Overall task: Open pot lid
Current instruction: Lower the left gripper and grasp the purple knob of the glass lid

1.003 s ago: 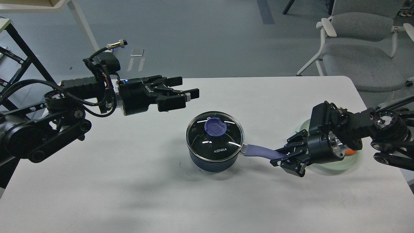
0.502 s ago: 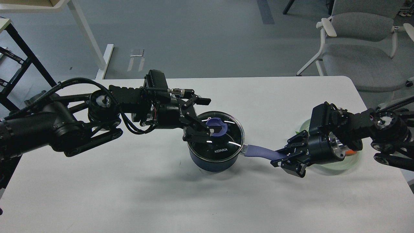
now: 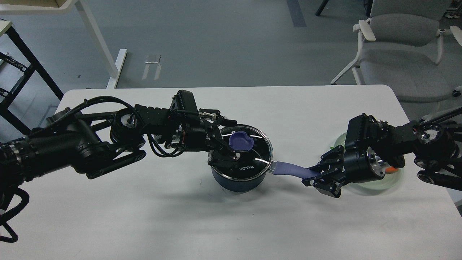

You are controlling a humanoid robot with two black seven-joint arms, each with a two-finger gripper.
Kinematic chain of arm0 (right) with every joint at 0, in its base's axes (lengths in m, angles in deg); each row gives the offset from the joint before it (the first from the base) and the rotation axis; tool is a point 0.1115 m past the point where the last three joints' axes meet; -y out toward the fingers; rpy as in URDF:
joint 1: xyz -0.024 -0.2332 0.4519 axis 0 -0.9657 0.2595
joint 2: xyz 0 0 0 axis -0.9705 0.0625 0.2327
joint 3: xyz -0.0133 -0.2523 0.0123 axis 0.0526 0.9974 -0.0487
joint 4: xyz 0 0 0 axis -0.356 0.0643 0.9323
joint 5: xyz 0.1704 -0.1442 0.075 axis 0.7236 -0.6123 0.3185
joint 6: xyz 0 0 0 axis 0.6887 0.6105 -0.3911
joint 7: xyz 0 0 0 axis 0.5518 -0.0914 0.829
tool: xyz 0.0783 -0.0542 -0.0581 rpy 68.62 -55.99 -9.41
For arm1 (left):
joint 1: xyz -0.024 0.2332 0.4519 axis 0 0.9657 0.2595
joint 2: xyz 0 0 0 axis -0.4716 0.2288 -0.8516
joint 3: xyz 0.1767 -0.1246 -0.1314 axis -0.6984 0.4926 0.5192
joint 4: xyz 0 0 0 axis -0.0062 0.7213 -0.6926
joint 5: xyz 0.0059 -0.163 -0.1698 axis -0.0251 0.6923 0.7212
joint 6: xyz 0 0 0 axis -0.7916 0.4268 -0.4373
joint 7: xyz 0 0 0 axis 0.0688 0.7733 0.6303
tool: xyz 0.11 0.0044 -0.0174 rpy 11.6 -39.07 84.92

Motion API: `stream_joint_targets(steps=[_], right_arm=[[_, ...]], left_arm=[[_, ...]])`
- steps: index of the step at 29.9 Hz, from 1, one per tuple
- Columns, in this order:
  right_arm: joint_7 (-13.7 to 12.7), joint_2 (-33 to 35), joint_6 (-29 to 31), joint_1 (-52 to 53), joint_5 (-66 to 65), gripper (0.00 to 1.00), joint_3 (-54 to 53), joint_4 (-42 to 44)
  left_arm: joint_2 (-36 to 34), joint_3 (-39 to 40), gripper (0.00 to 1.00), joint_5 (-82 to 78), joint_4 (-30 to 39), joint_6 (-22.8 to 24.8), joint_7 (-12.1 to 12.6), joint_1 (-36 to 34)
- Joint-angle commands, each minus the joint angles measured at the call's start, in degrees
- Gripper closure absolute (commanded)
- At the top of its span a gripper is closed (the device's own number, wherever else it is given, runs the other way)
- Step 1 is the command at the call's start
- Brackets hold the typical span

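Note:
The glass lid lets only an even dark inside (image 3: 257, 149) show through, so I should expect to find an empty dark navy pot (image 3: 239, 184) when I lift the lid.
The dark navy pot (image 3: 234, 182) stands at the table's middle, its periwinkle handle (image 3: 288, 168) pointing right. The glass lid (image 3: 257, 159) with "KONKA" lettering lies flat on the pot. My left gripper (image 3: 233, 141) reaches in from the left, low over the lid. Its two fingers (image 3: 226, 122) stand open on either side of the blue knob (image 3: 242, 141), one behind it and one in front. I cannot tell whether they touch the knob. My right gripper (image 3: 314, 175) is shut on the end of the pot handle, hiding the handle's hole.
A pale green plate (image 3: 392, 181) with something orange on it lies under my right wrist at the table's right side. A grey office chair (image 3: 397, 54) stands behind the table's right corner. A white table leg (image 3: 97, 39) and a black frame stand at the back left.
My left arm swung down and right from above the table's left to the lid, its fingers now straddling the knob and a bit lower. The right gripper, pot and lid have not moved.

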Motion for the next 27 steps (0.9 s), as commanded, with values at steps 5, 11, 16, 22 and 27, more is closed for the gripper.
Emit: stream_joint_targets(steps=[5, 11, 16, 22, 27], right_arm=[[0.0, -0.1, 0.0, 0.0, 0.1, 0.69, 0.0, 0.0], [0.0, -0.1, 0.0, 0.0, 0.1, 0.69, 0.1, 0.0], [0.0, 0.0, 0.0, 0.0, 0.1, 0.69, 0.1, 0.0], [0.0, 0.2, 0.0, 0.0, 0.0, 0.69, 0.1, 0.0], [0.0, 0.2, 0.0, 0.0, 0.1, 0.69, 0.1, 0.0]], left_arm=[[1.0, -0.1, 0.07, -0.9, -1.1, -0.5, 0.0, 0.5], [1.0, -0.1, 0.43, -1.3, -1.5, -0.5, 0.0, 1.4], [1.0, -0.1, 0.64, -2.0, -1.5, -0.5, 0.0, 1.8], [0.6, 0.1, 0.68, -1.6, -0.5, -1.1, 0.0, 1.0], [-3.6, 0.6, 0.67, -0.9, 3.0, -1.6, 0.0, -0.5]])
